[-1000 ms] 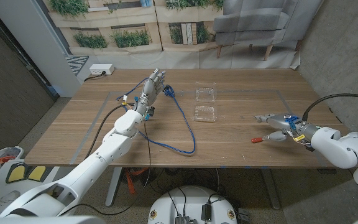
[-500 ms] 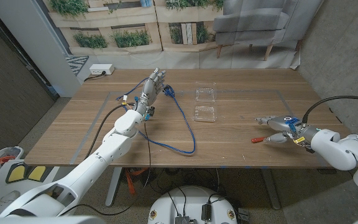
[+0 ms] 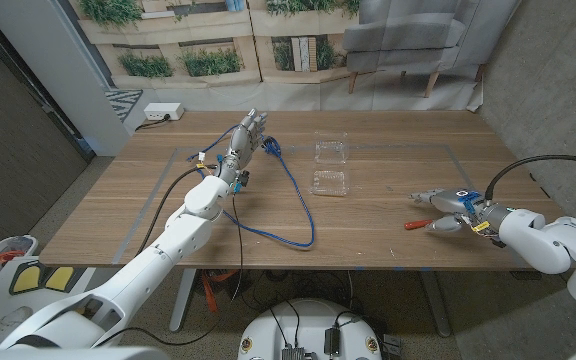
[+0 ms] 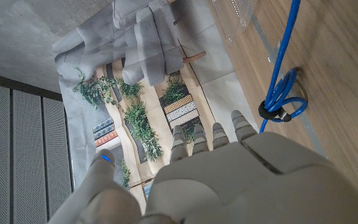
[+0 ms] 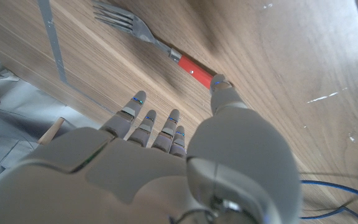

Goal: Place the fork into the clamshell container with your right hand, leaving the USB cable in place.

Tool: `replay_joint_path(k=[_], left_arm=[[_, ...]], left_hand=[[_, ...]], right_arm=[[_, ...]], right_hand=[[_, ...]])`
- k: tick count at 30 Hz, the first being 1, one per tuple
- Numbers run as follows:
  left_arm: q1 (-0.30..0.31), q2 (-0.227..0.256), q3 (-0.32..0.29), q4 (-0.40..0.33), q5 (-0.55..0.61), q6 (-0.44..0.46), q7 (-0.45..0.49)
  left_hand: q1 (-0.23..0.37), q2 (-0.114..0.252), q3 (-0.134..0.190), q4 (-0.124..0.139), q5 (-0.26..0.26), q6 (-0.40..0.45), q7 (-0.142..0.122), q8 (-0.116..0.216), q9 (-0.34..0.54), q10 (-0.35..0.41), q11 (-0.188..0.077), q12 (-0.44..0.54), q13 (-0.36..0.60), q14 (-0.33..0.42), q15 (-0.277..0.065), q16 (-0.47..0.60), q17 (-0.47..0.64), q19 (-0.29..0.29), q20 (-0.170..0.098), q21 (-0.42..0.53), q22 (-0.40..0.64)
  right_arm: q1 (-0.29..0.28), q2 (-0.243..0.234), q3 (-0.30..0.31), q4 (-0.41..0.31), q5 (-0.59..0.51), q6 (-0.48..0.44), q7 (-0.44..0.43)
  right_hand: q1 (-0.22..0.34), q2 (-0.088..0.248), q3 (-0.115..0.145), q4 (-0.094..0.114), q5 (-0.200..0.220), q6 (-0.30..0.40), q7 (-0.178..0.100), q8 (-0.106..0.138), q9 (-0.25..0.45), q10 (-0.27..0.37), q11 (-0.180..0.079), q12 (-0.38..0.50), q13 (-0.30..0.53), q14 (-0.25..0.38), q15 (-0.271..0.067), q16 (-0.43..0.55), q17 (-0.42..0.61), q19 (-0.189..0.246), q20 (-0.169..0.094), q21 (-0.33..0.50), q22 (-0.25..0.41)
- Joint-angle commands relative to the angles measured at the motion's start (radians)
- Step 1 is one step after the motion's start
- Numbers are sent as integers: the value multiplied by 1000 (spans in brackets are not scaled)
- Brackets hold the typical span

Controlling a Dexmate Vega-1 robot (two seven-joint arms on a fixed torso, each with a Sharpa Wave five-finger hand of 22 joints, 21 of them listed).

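Observation:
The clamshell container's tray (image 3: pixel 329 183) seems shorter than the fork, so the fork's red handle (image 3: pixel 417 224) will stick out over the container's rim when I put the fork inside.
The fork (image 5: pixel 166 46), silver tines and red handle (image 3: pixel 409 226), lies on the wood near the table's front right. My right hand (image 3: pixel 450 210) is just to its right with fingers spread above the table; the thumb tip (image 5: pixel 219 86) touches the end of the red handle, and nothing is gripped. The clear clamshell container (image 3: pixel 330 166) lies open in the middle of the table. The blue USB cable (image 3: pixel 293 195) runs from a coil (image 4: pixel 279 106) at the back towards the front. My left hand (image 3: pixel 247 136) is beside that coil, fingers straight, holding nothing.
A white power strip (image 3: pixel 163 112) sits at the back left corner. Pale tape (image 3: pixel 183 152) marks a rectangle on the table. The table's front edge (image 3: pixel 438 268) is close to my right hand. Bare wood lies between the fork and the container.
My right hand has sunk slightly and edged towards the fork's handle. The left arm, the cable and the container have not moved.

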Motion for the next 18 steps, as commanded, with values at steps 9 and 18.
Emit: replay_joint_path(k=[9,18], left_arm=[[7,-2,2,-12,3,9,14],[4,-13,7,-1,5,-1,13]], left_hand=[[3,4,1,-3,-1,-2,1,1,2,2,5,1,4,-7,-1,7,3,-1,0,6,3],[2,4,1,-3,-1,-1,1,2,2,5,9,2,4,-7,-2,7,3,-1,0,6,3]], right_arm=[[42,-58,-66,36,39,-14,-35],[38,-77,-74,39,60,-24,-54]], right_hand=[[20,9,5,4,-4,-41,-9,-13,3,6,-23,-12,-3,-10,-140,1,4,-4,-5,-2,6],[27,13,6,5,-4,-47,-9,-12,3,15,-23,-12,-5,-11,-145,1,5,-2,-8,0,6]])
